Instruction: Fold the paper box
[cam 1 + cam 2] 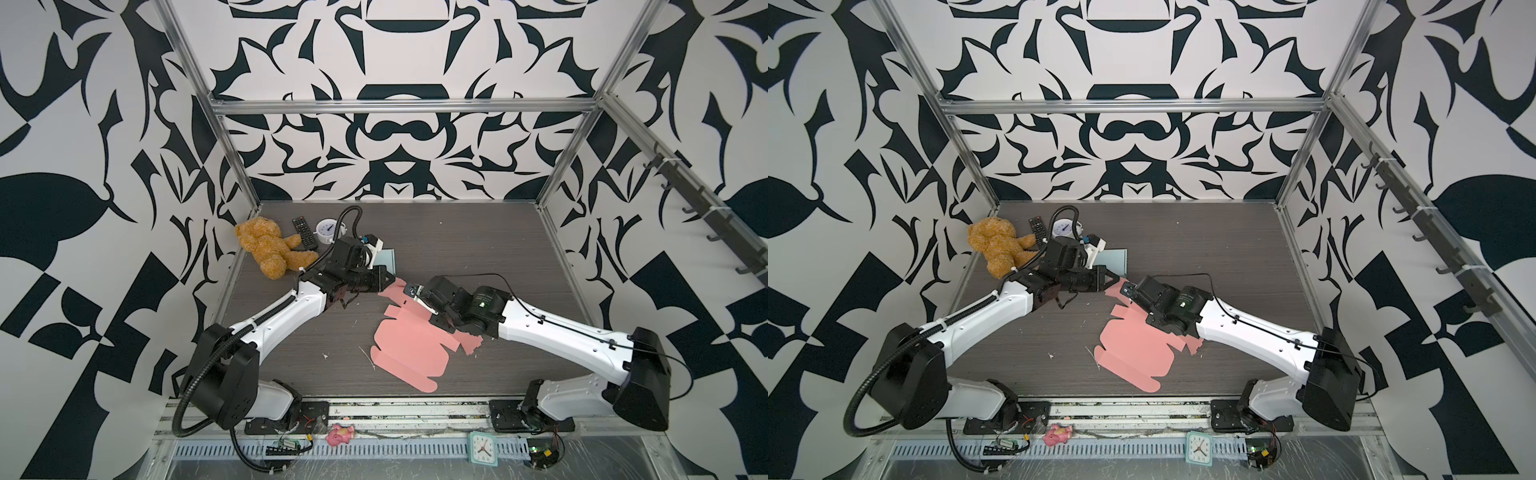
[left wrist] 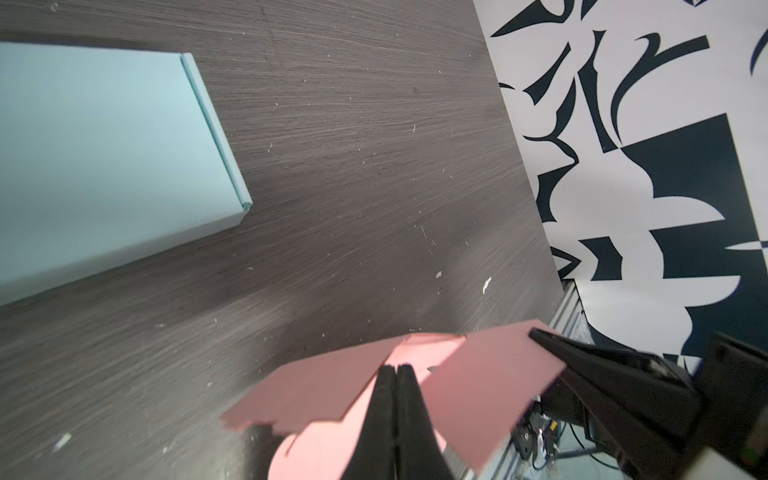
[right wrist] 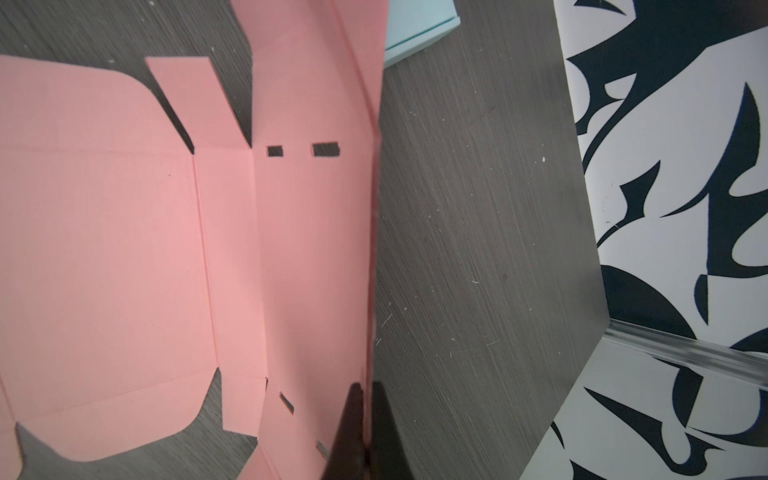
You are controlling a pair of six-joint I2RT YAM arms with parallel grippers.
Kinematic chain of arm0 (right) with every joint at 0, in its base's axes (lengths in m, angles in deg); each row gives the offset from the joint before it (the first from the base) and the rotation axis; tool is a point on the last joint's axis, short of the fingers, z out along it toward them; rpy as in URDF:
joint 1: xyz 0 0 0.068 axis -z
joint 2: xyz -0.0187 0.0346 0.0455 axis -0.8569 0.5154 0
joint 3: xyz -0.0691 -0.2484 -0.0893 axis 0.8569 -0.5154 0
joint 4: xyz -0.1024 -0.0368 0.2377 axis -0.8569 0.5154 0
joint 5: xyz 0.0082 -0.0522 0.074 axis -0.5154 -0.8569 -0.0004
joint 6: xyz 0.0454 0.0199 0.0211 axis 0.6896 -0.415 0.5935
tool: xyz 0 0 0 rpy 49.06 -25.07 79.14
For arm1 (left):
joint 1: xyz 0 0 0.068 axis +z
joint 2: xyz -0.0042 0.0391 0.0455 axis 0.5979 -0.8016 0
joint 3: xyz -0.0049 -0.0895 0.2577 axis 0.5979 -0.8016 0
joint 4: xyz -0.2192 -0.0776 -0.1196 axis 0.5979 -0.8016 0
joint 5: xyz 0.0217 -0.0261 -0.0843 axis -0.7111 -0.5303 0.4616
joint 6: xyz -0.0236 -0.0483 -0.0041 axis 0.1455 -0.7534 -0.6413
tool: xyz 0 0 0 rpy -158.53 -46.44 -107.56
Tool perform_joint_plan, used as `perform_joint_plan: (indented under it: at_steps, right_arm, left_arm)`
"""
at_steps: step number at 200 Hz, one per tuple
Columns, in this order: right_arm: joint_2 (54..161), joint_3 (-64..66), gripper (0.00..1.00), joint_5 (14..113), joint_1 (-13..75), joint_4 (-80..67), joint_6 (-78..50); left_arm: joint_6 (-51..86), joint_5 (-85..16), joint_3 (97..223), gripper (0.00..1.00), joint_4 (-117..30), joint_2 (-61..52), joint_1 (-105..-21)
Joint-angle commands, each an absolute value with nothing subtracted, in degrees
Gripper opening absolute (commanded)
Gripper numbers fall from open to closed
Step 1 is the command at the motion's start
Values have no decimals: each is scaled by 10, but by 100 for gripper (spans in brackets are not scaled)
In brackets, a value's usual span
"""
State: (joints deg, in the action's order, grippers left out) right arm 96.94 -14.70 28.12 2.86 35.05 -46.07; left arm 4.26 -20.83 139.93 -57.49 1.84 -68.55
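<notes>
The pink paper box is crooked to the front rail, so my left gripper should move back while my right gripper turns the raised panel square.
The pink paper box lies as a mostly flat cut blank on the dark table. Its far panel is lifted up. My right gripper is shut on that raised panel's edge, and the sheet passes between its fingers. In the left wrist view one right finger sits at the pink flap's corner. My left gripper is shut. Its tips rest against the far pink flaps, and nothing shows between its fingers.
A folded light blue box sits just behind the left gripper. A teddy bear, a remote and a white alarm clock lie at the back left. A pink toy and a teal clock rest on the front rail.
</notes>
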Motion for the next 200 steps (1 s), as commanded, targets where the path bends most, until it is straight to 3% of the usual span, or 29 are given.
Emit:
perform_joint_plan:
  at_steps: [1,28,57,102,200]
  right_arm:
    - [963,-150,0,255,25,339,-469]
    - [963,-153,0,247,25,328,-481]
    - [967,-157,0,240,24,306,-503]
    - [1003,-155,0,197,13,278,-546]
    - [1034,-217,0,85,-25,128,-674]
  left_arm:
    - [64,-219,1381,7,-617,94,-678]
    - [67,-202,1366,8,-637,130,-633]
    - [62,-145,1368,8,-619,86,-574]
    - [66,-140,1355,8,-567,13,-566]
    - [44,-111,1270,8,-450,-35,-563]
